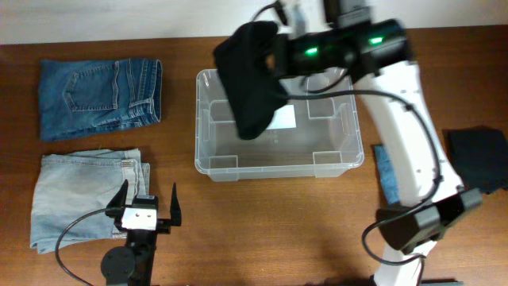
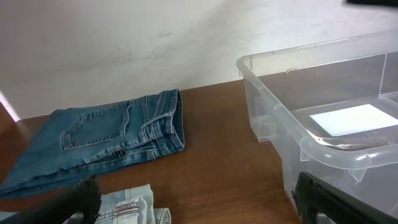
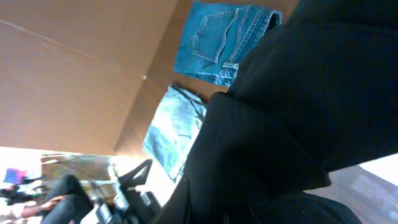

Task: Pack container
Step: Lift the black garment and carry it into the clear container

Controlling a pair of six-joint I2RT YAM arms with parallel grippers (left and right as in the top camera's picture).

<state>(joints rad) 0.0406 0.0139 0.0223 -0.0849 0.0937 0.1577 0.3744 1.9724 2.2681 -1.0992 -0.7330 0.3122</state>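
The black garment [image 1: 251,83] dangles over the container's empty end [image 1: 220,129] by the dark-blue jeans, so my right gripper should keep lowering it until it rests on the container's bottom.
The clear plastic container [image 1: 349,159] stands at mid-table, with a white label [image 1: 282,119] on its base. My right gripper [image 1: 276,49] is shut on a black garment [image 1: 250,79], which hangs over the container's left half. In the right wrist view the black garment [image 3: 298,112] covers the middle and right of the frame and hides the fingers. My left gripper [image 1: 149,195] is open and holds nothing, low near the front edge beside folded light-blue jeans [image 1: 83,195]. The left wrist view shows the container [image 2: 273,81] at right and the light-blue jeans [image 2: 127,208] just below the jaws.
Folded dark-blue jeans [image 1: 99,95] lie at the back left, left of the container. A dark folded cloth [image 1: 480,159] sits at the right edge. A blue cloth [image 1: 386,171] lies partly under the right arm.
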